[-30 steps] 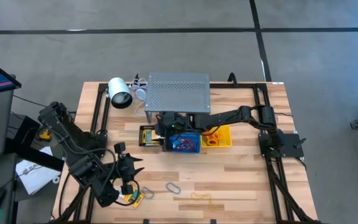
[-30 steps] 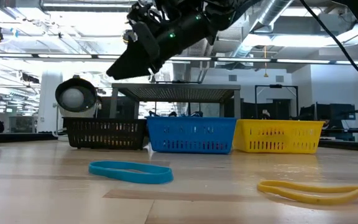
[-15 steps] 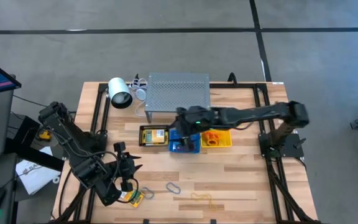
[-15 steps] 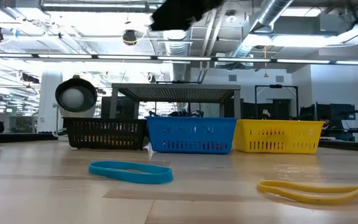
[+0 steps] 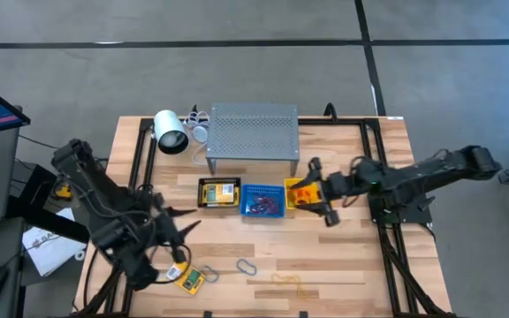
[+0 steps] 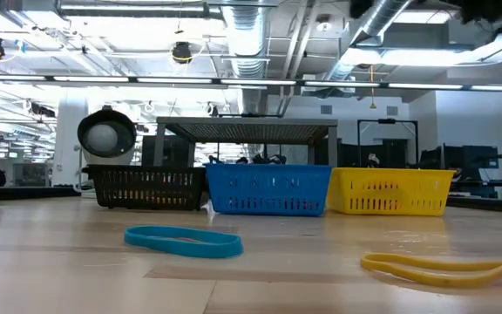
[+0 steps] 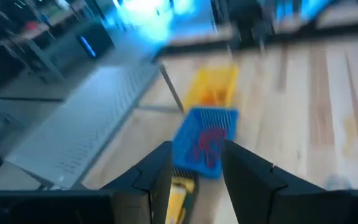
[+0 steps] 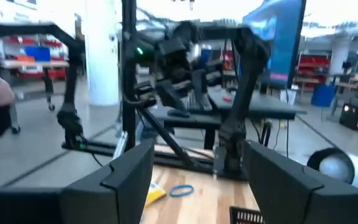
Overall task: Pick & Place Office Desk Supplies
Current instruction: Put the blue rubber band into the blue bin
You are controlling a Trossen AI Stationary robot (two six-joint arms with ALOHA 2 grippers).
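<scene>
My left gripper is pointing at the baskets (image 7: 204, 142), past the blue loop (image 8: 181, 190) beside the pack, so I should pull it back and aim it down over the blue loop.
Three baskets stand in a row in front of the shelf: black (image 5: 219, 193) holding yellow packs, blue (image 5: 263, 201) holding bands, yellow (image 5: 306, 194) holding orange pieces. A yellow-and-green pack (image 5: 191, 279), a blue-grey loop (image 5: 246, 266) and a yellow band (image 5: 285, 280) lie flat on the wood near the front edge. My left gripper (image 5: 184, 231) hovers at the front left, just beyond the pack, pointing toward the baskets; it is open (image 7: 196, 146) and empty. My right gripper (image 5: 318, 193) is raised beside the yellow basket's right end, open (image 8: 197, 149) and empty.
A grey perforated metal shelf (image 5: 253, 132) and a white cylindrical lamp-like object (image 5: 170, 132) stand at the table's far side. In the low view, the blue loop (image 6: 183, 242) and the yellow band (image 6: 443, 266) lie in front of the baskets. Bare wood stretches to the front right.
My right gripper has drawn back from over the blue and black baskets toward the table's right edge, rising and tipping up to about level, and it has stayed open. My left gripper has turned from pointing at the table near the pack toward the baskets.
</scene>
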